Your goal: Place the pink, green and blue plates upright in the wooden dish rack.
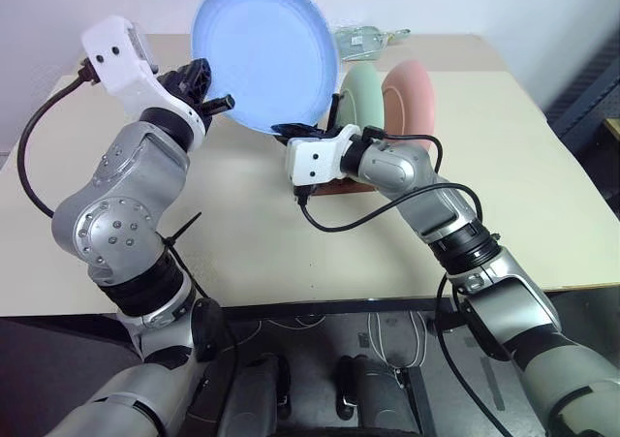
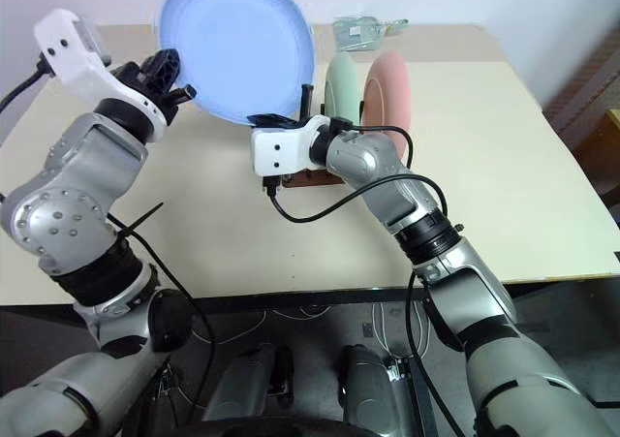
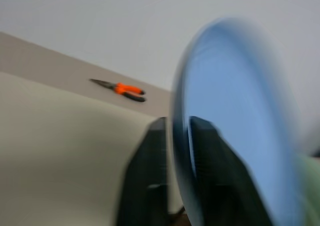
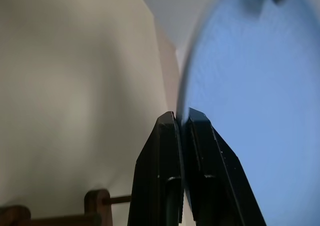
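The blue plate's face [image 1: 266, 54] crosses the rack's slots, so next my left gripper lets its rim go as my right gripper turns it parallel to the green plate [image 1: 361, 98].
The blue plate [image 1: 263, 49] hangs upright in the air above the table's far left. My right gripper [image 1: 291, 129] is shut on its lower rim, which the right wrist view shows pinched between the two fingers [image 4: 170, 151]. My left gripper [image 1: 221, 101] is at the plate's left rim. Its fingers [image 3: 155, 156] stand on either side of the rim, slightly apart. The green plate [image 1: 363, 98] and the pink plate [image 1: 412, 93] stand upright in the wooden dish rack [image 4: 97, 201], just behind my right forearm.
The beige table [image 1: 242, 253] stretches wide in front of the rack. A clear packet [image 1: 363, 38] lies at the far edge behind the plates. Orange-handled pliers [image 3: 125, 89] lie farther off on the table.
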Controlling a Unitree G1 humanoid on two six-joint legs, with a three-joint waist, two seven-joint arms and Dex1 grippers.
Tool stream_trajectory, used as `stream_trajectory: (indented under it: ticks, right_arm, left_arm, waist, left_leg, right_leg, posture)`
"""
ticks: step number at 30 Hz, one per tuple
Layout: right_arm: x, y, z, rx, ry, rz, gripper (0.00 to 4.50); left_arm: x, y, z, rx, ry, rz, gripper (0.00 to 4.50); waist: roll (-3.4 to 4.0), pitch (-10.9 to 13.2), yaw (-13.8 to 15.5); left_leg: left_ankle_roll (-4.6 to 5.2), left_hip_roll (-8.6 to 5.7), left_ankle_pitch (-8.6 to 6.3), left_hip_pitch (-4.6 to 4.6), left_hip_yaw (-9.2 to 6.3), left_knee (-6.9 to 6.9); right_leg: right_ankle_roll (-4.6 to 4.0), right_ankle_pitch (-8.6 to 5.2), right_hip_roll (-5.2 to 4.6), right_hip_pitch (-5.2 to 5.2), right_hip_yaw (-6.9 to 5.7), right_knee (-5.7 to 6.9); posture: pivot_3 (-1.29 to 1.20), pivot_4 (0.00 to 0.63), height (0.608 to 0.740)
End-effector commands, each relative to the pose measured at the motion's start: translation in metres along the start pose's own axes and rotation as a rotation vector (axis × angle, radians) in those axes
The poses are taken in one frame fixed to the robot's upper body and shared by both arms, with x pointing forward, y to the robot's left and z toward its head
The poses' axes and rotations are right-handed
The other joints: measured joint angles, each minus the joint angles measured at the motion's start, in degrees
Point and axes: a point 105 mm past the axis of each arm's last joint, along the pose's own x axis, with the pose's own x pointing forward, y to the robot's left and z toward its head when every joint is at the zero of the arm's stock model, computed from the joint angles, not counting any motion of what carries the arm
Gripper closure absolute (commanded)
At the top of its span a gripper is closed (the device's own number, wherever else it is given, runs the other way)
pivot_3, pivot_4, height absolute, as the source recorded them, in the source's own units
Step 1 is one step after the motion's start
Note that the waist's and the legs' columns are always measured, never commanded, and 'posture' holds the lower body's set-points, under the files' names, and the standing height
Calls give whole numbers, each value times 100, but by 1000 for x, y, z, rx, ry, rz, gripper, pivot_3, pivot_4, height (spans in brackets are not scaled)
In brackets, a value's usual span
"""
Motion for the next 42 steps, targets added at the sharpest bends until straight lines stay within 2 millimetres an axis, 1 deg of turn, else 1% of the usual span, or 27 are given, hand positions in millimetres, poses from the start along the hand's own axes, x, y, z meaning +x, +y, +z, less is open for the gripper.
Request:
stream_trajectory:
  ticks: [1,2,3,4,6,7,8,9,10,11,12,13,14,15,17,18,21,25,30,36,39,40,41,42]
  right_arm:
    - [-7,-28,18,-42,-88,-88,4500]
    - [-9,-32,21,-28,-108,-100,4500]
    - [-11,-36,24,-9,-127,-114,4500]
    - [-15,-44,28,39,-154,-142,4500]
    - [-23,-59,40,182,-232,-183,4500]
    - [-28,-66,47,276,-283,-197,4500]
    - [-34,-73,54,388,-336,-208,4500]
    - [-40,-82,60,531,-400,-229,4500]
    - [-46,-90,65,686,-460,-239,4500]
    - [-52,-95,69,858,-518,-227,4500]
    - [-56,-97,73,961,-561,-207,4500]
    - [-58,-96,74,1079,-578,-182,4500]
    - [-59,-94,74,1153,-580,-162,4500]
    - [-58,-90,71,1249,-569,-147,4500]
    - [-56,-84,65,1383,-532,-137,4500]
    - [-55,-82,62,1419,-512,-140,4500]
    - [-50,-77,50,1543,-446,-150,4500]
    - [-48,-74,39,1622,-397,-164,4500]
    - [-41,-71,22,1693,-330,-188,4500]
    - [-35,-67,7,1710,-261,-204,4500]
    - [-33,-66,3,1711,-241,-196,3464]
    - [-32,-66,2,1698,-237,-197,3028]
    - [-32,-67,1,1674,-233,-203,2490]
    - [-32,-69,1,1621,-220,-213,2075]
  left_arm:
    - [-6,26,62,-87,-282,115,1965]
    - [-9,43,77,-67,-347,190,1544]
    - [-12,57,87,-33,-384,251,1544]
    - [-15,72,93,58,-401,318,1544]
    - [-17,91,91,292,-369,377,1544]
    - [-16,98,83,389,-329,372,1544]
    - [-15,104,69,471,-262,359,1544]
    - [-13,112,49,542,-173,339,1544]
    - [-13,117,27,588,-89,299,1544]
    - [-14,120,3,676,-4,249,1544]
    - [-16,121,-21,737,75,186,1544]
    - [-21,118,-47,749,156,105,1544]
    - [-25,116,-62,748,204,52,1544]
    - [-32,108,-83,729,258,-39,1544]
    - [-45,92,-108,731,311,-191,1544]
    - [-50,87,-114,733,324,-236,1544]
    - [-63,78,-129,669,381,-337,1544]
    - [-74,71,-137,624,434,-417,1544]
    - [-86,62,-141,596,463,-477,1544]
    - [-90,58,-139,591,467,-489,1544]
    - [-91,57,-140,596,474,-493,1454]
    - [-91,56,-140,598,476,-496,1454]
    - [-92,55,-141,601,477,-500,1454]
    - [-92,54,-141,604,478,-503,1454]
  waist:
    - [0,0,-6]
    - [0,1,-34]
    - [4,3,-62]
    - [5,3,-75]
    - [11,4,-106]
    - [12,5,-104]
    - [10,3,-65]
    - [10,3,-31]
    - [10,3,-8]
    - [10,3,17]
    - [6,1,28]
    - [5,0,28]
    - [5,0,27]
    - [3,-1,16]
    - [6,1,-22]
    - [7,1,-29]
    - [15,5,-54]
    - [22,3,-44]
    - [22,3,-31]
    - [22,3,-31]
    - [22,3,-31]
    - [22,3,-32]
    - [23,3,-31]
    - [22,3,-31]
  left_leg:
    - [0,0,0,0,0,0]
    - [-2,1,1,0,-1,-1]
    - [-4,3,2,1,1,-1]
    - [-6,3,3,4,5,-6]
    - [-9,4,5,12,10,-16]
    - [-10,4,6,16,10,-23]
    - [-10,6,6,15,10,-24]
    - [-10,6,6,15,7,-23]
    - [-10,5,5,15,6,-21]
    - [-9,5,5,14,2,-20]
    - [-10,3,4,11,-2,-19]
    - [-10,2,2,8,-6,-17]
    - [-12,0,-4,7,-7,-18]
    - [-21,-4,-12,5,-7,-17]
    - [-22,-4,-14,-2,-4,-19]
    - [-22,-4,-14,-6,-2,-21]
    - [-28,-1,-9,-20,13,-30]
    - [-10,3,3,-21,29,-33]
    - [-4,3,2,-22,35,-32]
    - [-1,3,1,-24,36,-31]
    - [-1,3,1,-24,36,-30]
    - [-1,3,1,-23,36,-30]
    - [-1,4,1,-24,36,-30]
    - [-1,4,1,-24,36,-30]
  right_leg:
    - [0,0,0,0,0,0]
    - [0,0,1,-1,0,0]
    - [-1,0,6,-3,1,1]
    - [-1,0,11,-6,1,3]
    - [-2,-1,17,-6,4,5]
    - [-3,-1,19,-5,4,8]
    - [-3,-1,20,-4,4,10]
    - [-3,-1,20,2,2,9]
    - [-3,-1,19,5,1,8]
    - [-4,0,17,8,1,8]
    - [-4,0,10,9,-1,8]
    - [-4,0,8,8,-4,4]
    - [-4,0,-1,8,-4,4]
    - [-4,0,-11,4,-3,1]
    - [-6,1,-26,-14,-1,-1]
    - [-8,0,-27,-23,0,3]
    - [-19,3,-26,-57,11,18]
    - [-21,4,-24,-68,16,22]
    - [-20,4,-21,-68,18,23]
    - [-20,4,-19,-68,18,23]
    - [-19,4,-17,-68,18,23]
    - [-19,4,-16,-68,18,23]
    - [-19,4,-16,-68,18,24]
    - [-19,4,-16,-69,18,24]
  posture:
    - [0,150,740]
    - [0,150,740]
    - [0,150,740]
    - [0,150,740]
    - [0,150,740]
    - [0,150,740]
    - [0,150,740]
    - [0,150,740]
    - [0,150,740]
    - [0,150,740]
    - [0,150,740]
    - [0,150,740]
    - [0,150,740]
    - [0,150,740]
    - [0,150,740]
    - [0,150,740]
    - [0,150,740]
    - [0,150,740]
    - [0,150,740]
    - [0,150,740]
    - [0,150,740]
    - [0,150,740]
    - [0,150,740]
    - [0,150,740]
